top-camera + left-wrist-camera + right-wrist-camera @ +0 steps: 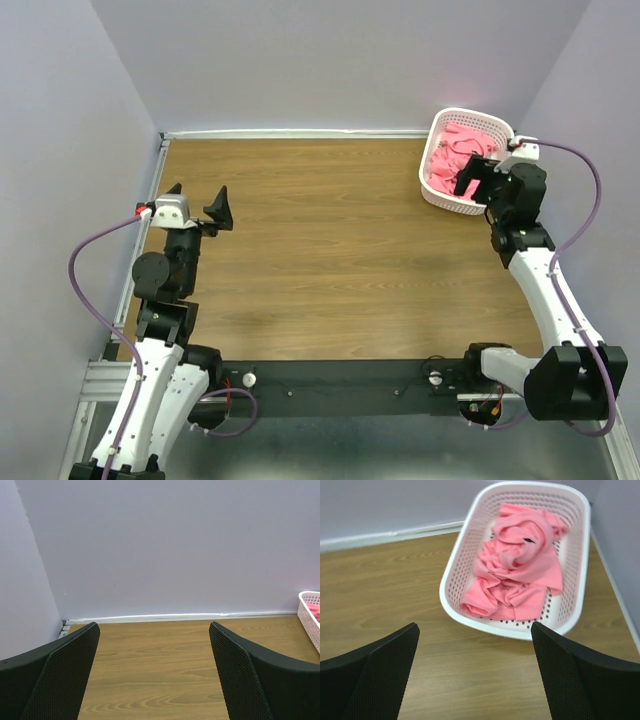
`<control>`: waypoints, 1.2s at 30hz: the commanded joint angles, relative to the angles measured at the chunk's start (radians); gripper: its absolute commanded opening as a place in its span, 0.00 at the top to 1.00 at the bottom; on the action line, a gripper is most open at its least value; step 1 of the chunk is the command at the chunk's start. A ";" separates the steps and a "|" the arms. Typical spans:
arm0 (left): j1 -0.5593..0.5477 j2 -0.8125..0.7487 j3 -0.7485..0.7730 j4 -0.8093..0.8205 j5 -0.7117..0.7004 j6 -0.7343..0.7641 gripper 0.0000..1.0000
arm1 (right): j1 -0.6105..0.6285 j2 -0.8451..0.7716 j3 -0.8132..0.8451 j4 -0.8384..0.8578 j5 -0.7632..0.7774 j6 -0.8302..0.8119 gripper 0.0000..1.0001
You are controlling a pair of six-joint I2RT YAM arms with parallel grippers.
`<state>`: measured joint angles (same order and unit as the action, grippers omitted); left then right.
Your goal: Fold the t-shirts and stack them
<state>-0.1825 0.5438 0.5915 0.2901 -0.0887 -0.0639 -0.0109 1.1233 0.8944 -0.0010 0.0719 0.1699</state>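
Observation:
The t-shirt's raised fold (524, 553) next to the dark label is clear of the basket's sides, so my right gripper should keep moving in until its fingers are on both sides of that fold.
Crumpled salmon-pink t-shirts (517, 572) lie heaped in a white mesh basket (451, 575) at the table's far right corner; they also show in the top view (455, 152). A small dark neck label shows on the heap. My right gripper (480, 176) is open and empty, held above the table just in front of the basket's near rim; it also shows in the right wrist view (475, 680). My left gripper (198, 204) is open and empty at the far left, well away from the shirts; its left wrist view (155, 677) shows only bare wood between the fingers.
The wooden table (320, 260) is walled by lilac panels at the back and both sides. The basket (436, 195) stands close to the right wall. A corner of the basket (309, 617) shows at the right edge of the left wrist view.

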 commanded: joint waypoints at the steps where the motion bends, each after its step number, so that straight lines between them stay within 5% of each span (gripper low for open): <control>1: -0.005 -0.005 0.011 0.011 0.056 -0.001 0.02 | -0.001 0.038 0.052 0.004 -0.293 -0.316 0.00; 2: -0.005 -0.007 0.013 0.011 0.063 -0.002 0.02 | 0.002 0.073 0.060 -0.048 -0.475 -0.540 0.00; 3: -0.005 -0.007 0.014 0.009 0.070 -0.001 0.02 | 0.008 0.093 0.078 -0.095 -0.483 -0.578 0.00; 13: -0.006 -0.018 0.013 0.015 0.083 -0.007 0.02 | -0.003 0.587 0.421 -0.201 -0.336 -0.466 0.00; 16: -0.005 -0.024 0.011 0.018 0.084 -0.010 0.02 | -0.003 0.734 0.538 -0.234 -0.255 -0.460 0.00; 20: -0.008 -0.025 0.010 0.020 0.111 -0.013 0.02 | -0.004 0.887 0.667 -0.238 0.076 -0.417 0.04; 24: -0.012 -0.021 0.011 0.021 0.118 -0.013 0.02 | -0.011 0.937 0.715 -0.235 0.164 -0.420 0.08; 31: -0.012 -0.018 0.011 0.021 0.124 -0.013 0.02 | -0.049 1.004 0.805 -0.232 0.112 -0.334 0.11; 36: -0.014 -0.005 0.010 0.020 0.122 -0.007 0.02 | -0.078 1.104 0.894 -0.251 -0.061 -0.276 0.29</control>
<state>-0.1902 0.5316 0.5915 0.2909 0.0128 -0.0715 -0.0723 2.1506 1.7443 -0.2256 0.1120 -0.1635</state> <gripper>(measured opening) 0.985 0.776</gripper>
